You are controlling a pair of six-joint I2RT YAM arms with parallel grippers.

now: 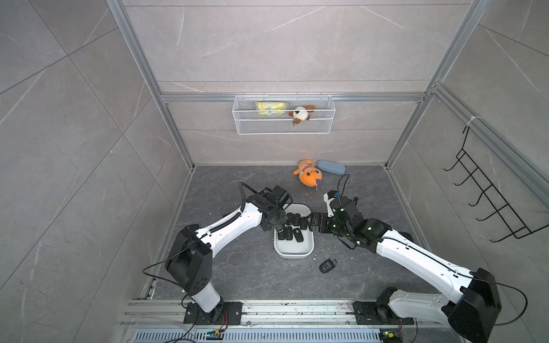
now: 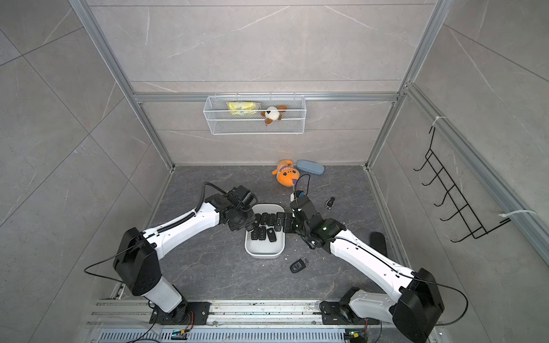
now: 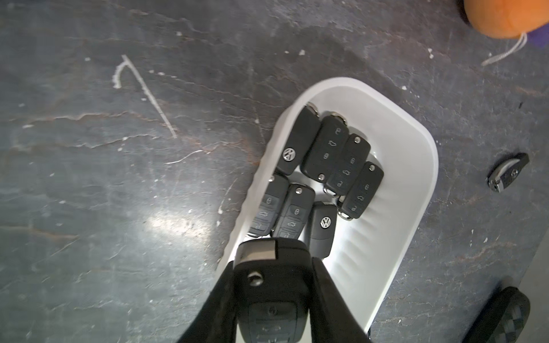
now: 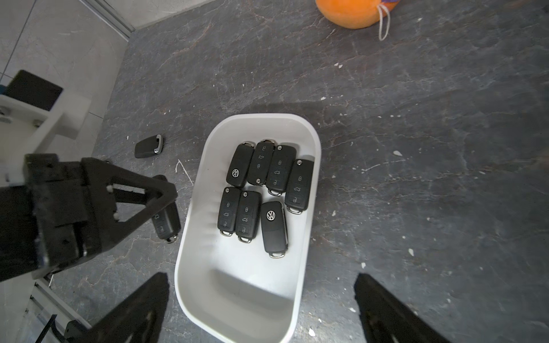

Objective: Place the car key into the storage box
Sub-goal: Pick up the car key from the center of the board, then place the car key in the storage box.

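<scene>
The near row has a free spot point(image 1: 306, 236) next to its logo fob point(image 1: 298, 235). My left gripper should go on carrying the car key to that spot until the car key lies flat inside.
The white storage box point(image 1: 294, 252) point(image 2: 264, 251) sits mid-table with several black key fobs point(image 4: 261, 190) lying flat in its far half. My left gripper point(image 3: 273, 267) is shut on a black car key point(image 3: 273, 285), held above the box's left rim point(image 3: 237, 237). In the right wrist view that key point(image 4: 166, 221) hangs just outside the rim. In both top views the left gripper point(image 1: 279, 227) point(image 2: 249, 227) is at the box's left edge. My right gripper point(image 4: 261, 285) is open, its fingers either side of the box's end; it point(image 1: 312, 221) hovers at the right rim.
Loose fobs lie on the table: one in front of the box point(image 1: 328, 265), one behind the right arm point(image 2: 329, 202), one left of the box point(image 4: 148, 147). An orange plush point(image 1: 309, 176) and a blue-grey case point(image 1: 331, 167) are at the back. A wire basket point(image 1: 283, 114) hangs on the wall.
</scene>
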